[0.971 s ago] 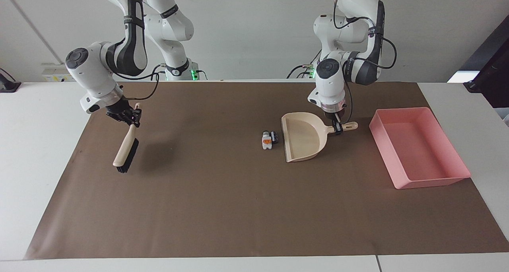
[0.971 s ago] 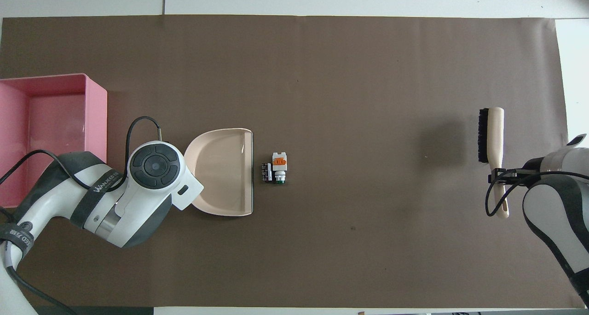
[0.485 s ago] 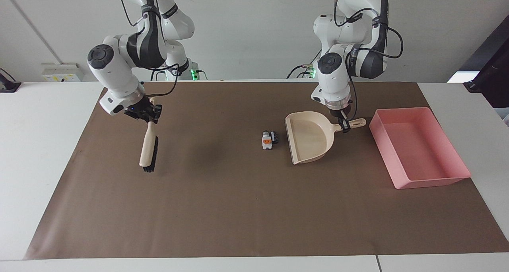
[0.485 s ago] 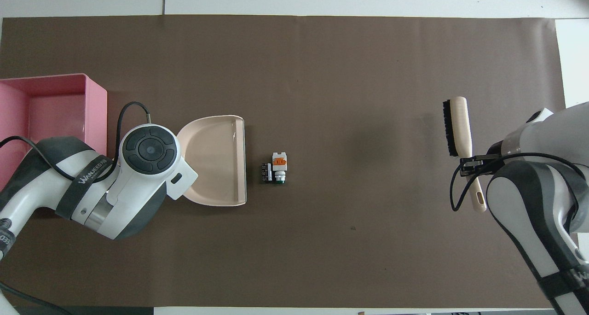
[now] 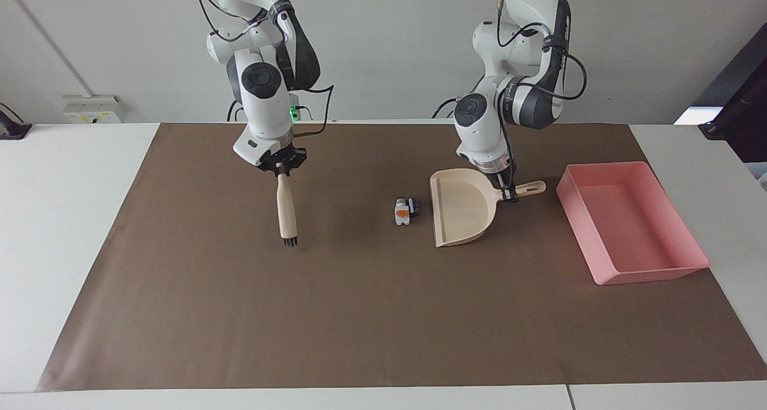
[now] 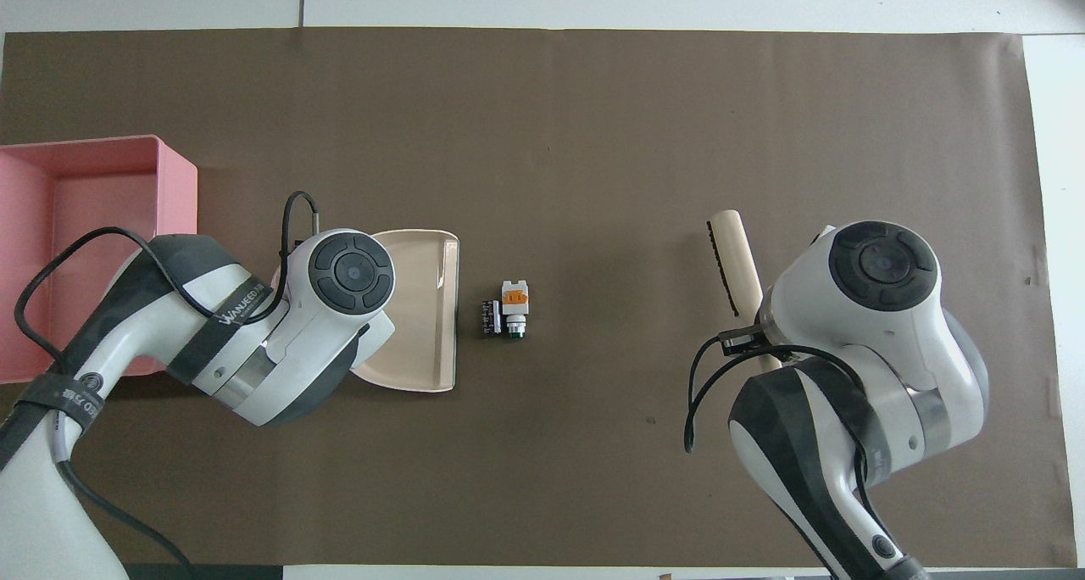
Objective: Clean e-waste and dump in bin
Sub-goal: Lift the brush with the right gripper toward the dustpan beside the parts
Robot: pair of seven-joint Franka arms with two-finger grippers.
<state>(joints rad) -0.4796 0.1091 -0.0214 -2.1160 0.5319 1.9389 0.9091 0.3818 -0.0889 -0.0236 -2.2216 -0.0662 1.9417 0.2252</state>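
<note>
The e-waste [image 6: 508, 310] lies loose just ahead of the dustpan's opening [image 6: 425, 310], so my left gripper should steady the dustpan while my right gripper's brush sweeps the e-waste in.
The e-waste [image 5: 405, 210] lies mid-mat: a white-grey bit with orange and green marks [image 6: 514, 307] beside a small black block [image 6: 489, 318]. My left gripper [image 5: 508, 193] is shut on the handle of the beige dustpan [image 5: 461, 209]. The dustpan's open mouth faces the e-waste, a short gap away, and shows in the overhead view too [image 6: 424, 309]. My right gripper [image 5: 279, 168] is shut on the handle of a beige brush [image 5: 286, 212]. The brush hangs bristle end down over the mat, toward the right arm's end from the e-waste, and shows in the overhead view [image 6: 734, 260]. The pink bin [image 5: 629, 227] stands at the left arm's end.
A brown mat [image 5: 359, 314] covers most of the white table [image 5: 60, 218]. In the overhead view the left arm's body hides the dustpan's handle and the bin's near corner [image 6: 102, 181].
My right arm has carried the brush a long way toward the e-waste and turned it more upright. My left arm has shifted the dustpan slightly, still beside the e-waste.
</note>
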